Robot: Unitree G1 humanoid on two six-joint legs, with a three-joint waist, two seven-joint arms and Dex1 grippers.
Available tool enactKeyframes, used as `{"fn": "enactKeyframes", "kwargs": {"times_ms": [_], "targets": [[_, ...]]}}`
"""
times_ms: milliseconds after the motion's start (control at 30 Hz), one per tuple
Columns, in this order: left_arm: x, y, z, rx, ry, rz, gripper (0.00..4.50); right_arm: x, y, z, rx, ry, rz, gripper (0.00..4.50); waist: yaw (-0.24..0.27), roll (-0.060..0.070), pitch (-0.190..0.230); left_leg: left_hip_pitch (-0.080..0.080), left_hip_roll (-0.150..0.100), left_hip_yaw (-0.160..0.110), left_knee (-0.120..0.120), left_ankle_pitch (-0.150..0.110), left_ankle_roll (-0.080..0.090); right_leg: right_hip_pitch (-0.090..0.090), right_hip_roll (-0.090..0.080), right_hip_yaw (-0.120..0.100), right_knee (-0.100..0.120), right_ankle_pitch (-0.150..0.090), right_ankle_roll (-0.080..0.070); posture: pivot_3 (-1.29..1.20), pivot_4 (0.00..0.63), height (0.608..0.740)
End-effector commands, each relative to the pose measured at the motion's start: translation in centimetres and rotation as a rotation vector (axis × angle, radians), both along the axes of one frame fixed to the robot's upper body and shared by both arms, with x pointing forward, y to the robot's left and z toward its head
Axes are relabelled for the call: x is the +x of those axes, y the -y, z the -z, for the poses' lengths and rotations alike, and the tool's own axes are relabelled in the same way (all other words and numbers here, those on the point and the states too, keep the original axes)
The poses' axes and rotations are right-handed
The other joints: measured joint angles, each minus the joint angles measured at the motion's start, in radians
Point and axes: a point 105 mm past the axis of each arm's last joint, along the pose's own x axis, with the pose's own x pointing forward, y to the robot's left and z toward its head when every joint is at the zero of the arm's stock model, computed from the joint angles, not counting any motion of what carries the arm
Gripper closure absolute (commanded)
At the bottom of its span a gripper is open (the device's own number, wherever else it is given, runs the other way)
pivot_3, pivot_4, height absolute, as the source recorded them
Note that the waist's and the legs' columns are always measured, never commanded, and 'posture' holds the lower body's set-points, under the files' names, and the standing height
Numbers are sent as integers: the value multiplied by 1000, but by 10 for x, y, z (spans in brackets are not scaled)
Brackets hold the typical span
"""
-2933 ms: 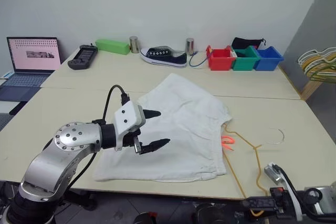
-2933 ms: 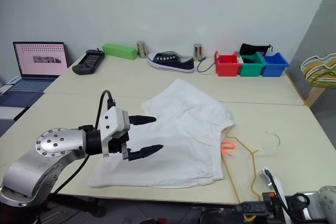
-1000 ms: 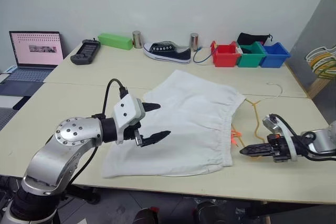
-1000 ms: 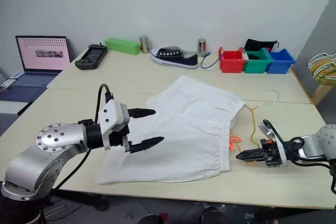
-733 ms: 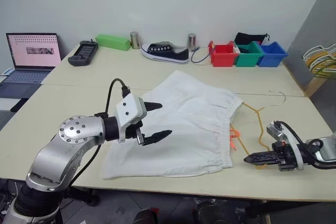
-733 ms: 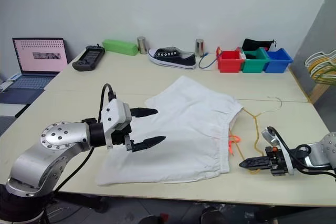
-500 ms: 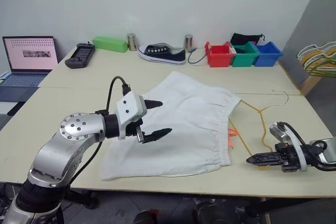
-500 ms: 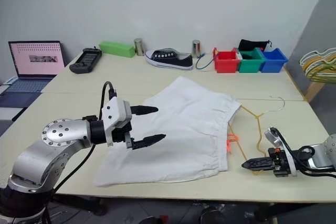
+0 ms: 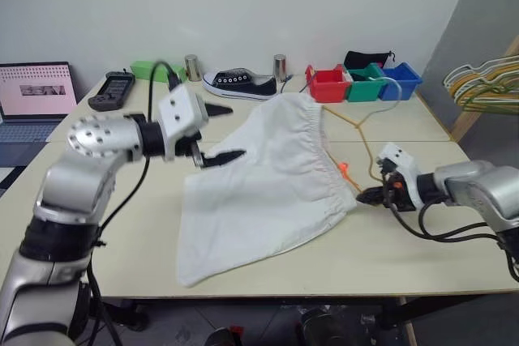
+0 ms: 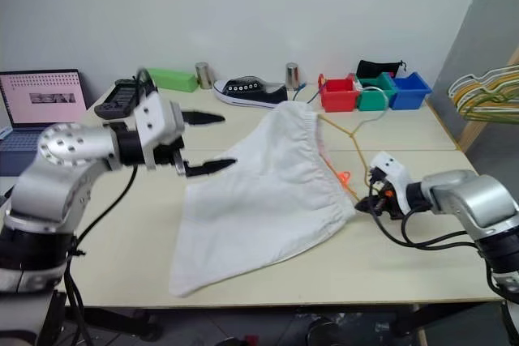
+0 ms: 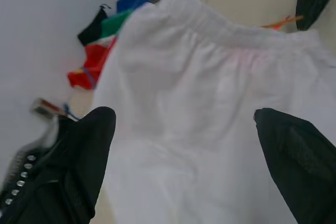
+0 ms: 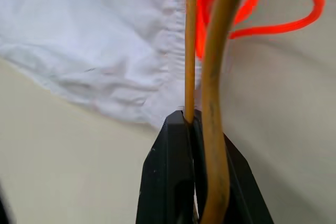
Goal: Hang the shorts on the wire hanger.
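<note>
I expect the shorts' waistband to hang open below the wire when I lift it, because loose puckers gather along the edge next to the wire hanger.
The white shorts lie slanted on the table, their gathered waistband lifted off the surface. The orange drawstring hangs at the waistband's near end. The thin yellow wire hanger runs from my right gripper up to the raised waistband, and its hook rises behind. The right gripper is shut on the wire at the shorts' waistband corner. My left gripper hovers open above the table beside the shorts' far left edge, holding nothing.
Along the back stand a black sneaker, two metal cans, red, green and blue bins, a green box, a controller and a laptop. A bunch of pastel hangers hangs at the right.
The shorts lay flat; now the waistband end is lifted with the hanger. My right gripper moved in toward the shorts and rolled. My left gripper rose and went forward. The camera shifted.
</note>
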Motion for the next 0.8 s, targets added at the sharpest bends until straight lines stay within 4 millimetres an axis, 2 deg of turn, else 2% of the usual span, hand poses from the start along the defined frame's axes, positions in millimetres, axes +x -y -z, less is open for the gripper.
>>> {"fn": "enactKeyframes", "kwargs": {"times_ms": [33, 200, 367, 533, 800], "targets": [[9, -3, -22, 125, 99, 39, 25, 14, -25, -21, -104, 239, -139, 4500, 1, 0, 0, 0, 0, 0, 0, 0, 0, 0, 0, -1, 1, 0, 0, -156, 0, 740], [19, 0, -21, 262, 107, 102, 25, 17, -46, -21, -166, 321, -207, 4500, 3, 0, 0, 0, 0, -2, -3, 0, 0, -1, -1, -2, 3, 2, -5, -150, 0, 740], [17, 4, 2, 384, 29, 189, 25, 20, -67, -27, -171, 381, -238, 4500, 0, 0, 0, 0, 0, -2, -2, 0, 0, -2, -1, -2, 8, 2, -5, -162, 0, 740], [17, 10, 10, 429, 5, 233, 25, 20, -80, -31, -200, 431, -268, 4500, -1, 0, 0, 0, 0, -3, 1, 0, 0, -5, -1, -3, 16, 0, -4, -166, 0, 740], [26, -6, 32, 557, -15, 181, 25, 17, -95, -49, -214, 511, -309, 4500, -3, 0, 0, 0, 0, -3, 2, 3, 2, -6, 0, -3, 18, 0, -3, -172, 0, 740]]}}
